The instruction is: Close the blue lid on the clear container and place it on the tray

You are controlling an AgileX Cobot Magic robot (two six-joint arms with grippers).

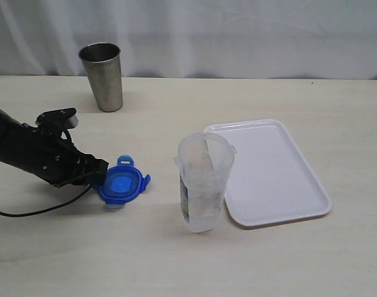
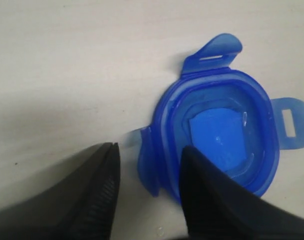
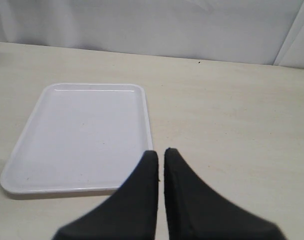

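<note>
The blue lid (image 1: 121,184) will tip up edgewise when I lift it, because my left gripper straddles the lid's rim at a side flap (image 2: 154,160).
The blue lid (image 1: 122,184) lies on the table with its underside up and its flaps spread. My left gripper (image 1: 101,179) is low at the lid's left edge. In the left wrist view the left gripper (image 2: 151,150) is open. One finger is over the blue lid's (image 2: 226,135) rim and the other stands on the table outside a side flap, with a gap showing. The clear container (image 1: 203,182) stands upright and open, to the right of the lid and beside the tray (image 1: 275,173). My right gripper (image 3: 160,151) is shut and empty near the tray's (image 3: 82,130) corner; the exterior view does not show it.
A grey steel cup (image 1: 103,75) stands upright at the back left of the table. A black cable (image 1: 39,210) trails from the left arm across the table's left front. A white curtain hangs behind the table.
</note>
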